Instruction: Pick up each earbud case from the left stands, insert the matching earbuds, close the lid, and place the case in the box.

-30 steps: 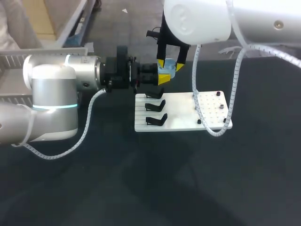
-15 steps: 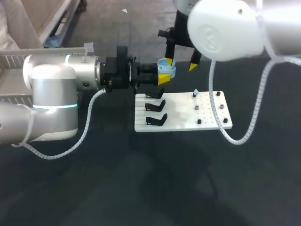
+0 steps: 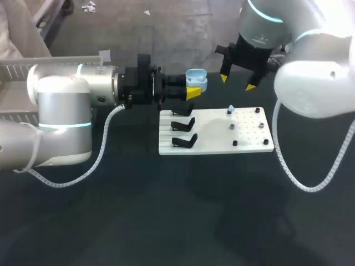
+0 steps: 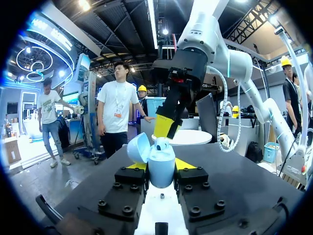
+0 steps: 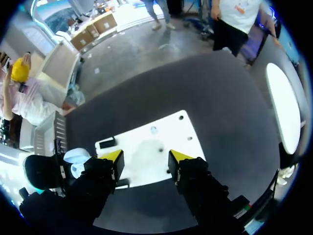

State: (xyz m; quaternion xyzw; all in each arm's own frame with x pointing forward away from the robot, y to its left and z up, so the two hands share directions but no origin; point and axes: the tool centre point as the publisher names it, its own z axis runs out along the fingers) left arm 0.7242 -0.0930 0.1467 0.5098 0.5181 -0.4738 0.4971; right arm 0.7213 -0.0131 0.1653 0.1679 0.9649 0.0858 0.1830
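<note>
The pale blue earbud [image 3: 231, 108] sits over a small dark peg [image 3: 229, 112], so the earbud will come off and leave the peg standing when I lift.
A light blue earbud case [image 3: 196, 78] with its lid up sits between the fingers of my left gripper [image 3: 192, 92], which is shut on it just beyond the far left corner of the white board [image 3: 213, 138]. In the left wrist view the case [image 4: 162, 165] stands upright with something pale blue in its mouth. My right gripper [image 3: 237, 82] hangs open and empty above the board's far edge, to the right of the case. A pale blue earbud [image 3: 231, 109] rests on the board below it. In the right wrist view the board [image 5: 146, 149] and earbud [image 5: 153, 129] lie ahead of the right gripper [image 5: 145, 157].
Three black stands [image 3: 183, 125] line the board's left side, all bare. Small dark pegs [image 3: 259, 126] dot its right half. A grey slatted rack [image 3: 14, 66] sits behind my left arm. The dark tabletop [image 3: 183, 210] spreads in front of the board.
My right gripper has drawn back from the case, travelled right along the board's far edge and spread its fingers wider. The left arm and case have kept still.
</note>
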